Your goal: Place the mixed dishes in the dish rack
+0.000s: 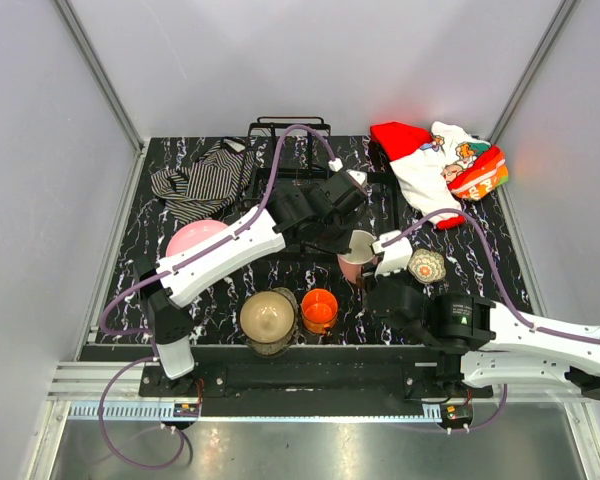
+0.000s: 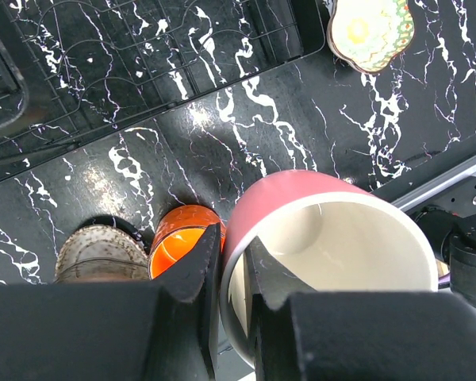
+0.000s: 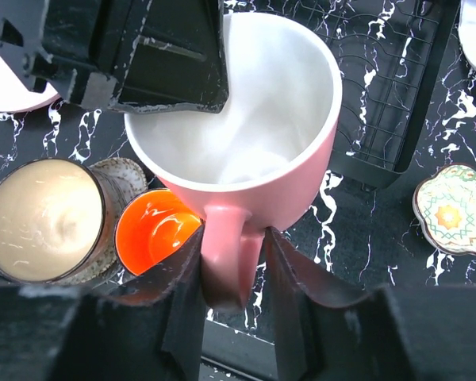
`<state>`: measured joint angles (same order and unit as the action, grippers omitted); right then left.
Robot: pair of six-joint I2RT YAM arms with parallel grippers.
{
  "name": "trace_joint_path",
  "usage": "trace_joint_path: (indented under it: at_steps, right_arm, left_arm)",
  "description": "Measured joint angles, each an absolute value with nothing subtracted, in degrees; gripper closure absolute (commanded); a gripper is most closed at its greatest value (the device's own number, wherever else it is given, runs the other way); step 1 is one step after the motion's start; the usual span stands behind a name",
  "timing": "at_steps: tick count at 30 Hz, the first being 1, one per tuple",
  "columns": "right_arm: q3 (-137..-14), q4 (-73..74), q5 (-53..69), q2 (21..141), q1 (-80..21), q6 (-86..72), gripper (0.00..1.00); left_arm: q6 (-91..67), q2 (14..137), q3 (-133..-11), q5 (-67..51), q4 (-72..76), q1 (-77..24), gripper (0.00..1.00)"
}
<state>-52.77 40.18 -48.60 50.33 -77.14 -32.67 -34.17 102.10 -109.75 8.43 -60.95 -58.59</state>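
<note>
Next, my right gripper closes on the mug's handle (image 3: pixel 228 266) before my left gripper backs off, since my left gripper is on the mug's rim (image 2: pixel 232 255) with its arm over the rack.
The cream-pink mug (image 1: pixel 360 262) is held off the table, just in front of the black wire dish rack (image 1: pixel 382 200). My left gripper (image 1: pixel 352 240) is shut on its rim (image 2: pixel 234 242), one finger inside and one outside. My right gripper (image 1: pixel 377 266) has the mug's handle between its fingers (image 3: pixel 234 238); the left finger touches it and a gap shows at the right finger. The brownish bowl (image 1: pixel 268 316) and orange cup (image 1: pixel 319 310) stand near the front edge. The pink plate (image 1: pixel 195 238) lies at the left. The floral dish (image 1: pixel 427 266) sits to the right. The tan-gold plate is under the brownish bowl.
The striped cloth (image 1: pixel 205 175) lies at the back left and the red-white cloth (image 1: pixel 440 165) at the back right. The left arm covers much of the rack; its upright section (image 1: pixel 290 128) stands at the far end. Grey walls close in three sides.
</note>
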Motion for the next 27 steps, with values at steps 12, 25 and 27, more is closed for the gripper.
trace_joint_path:
  at_steps: [12, 25, 27]
  right_arm:
    - [-52.1, 39.7, -48.3, 50.2, -77.8, -29.7, 1.00]
    - [-51.0, 43.1, -47.7, 44.6, -77.8, -32.1, 1.00]
    - [-51.0, 43.2, -47.6, 44.6, -77.8, -32.4, 1.00]
  left_arm:
    - [-34.8, 102.4, -109.8, 7.5, -60.1, -58.3, 0.95]
    - [-34.5, 101.9, -109.3, 4.0, -56.5, -58.3, 0.46]
    - [-34.5, 101.7, -109.3, 3.7, -56.1, -58.2, 0.44]
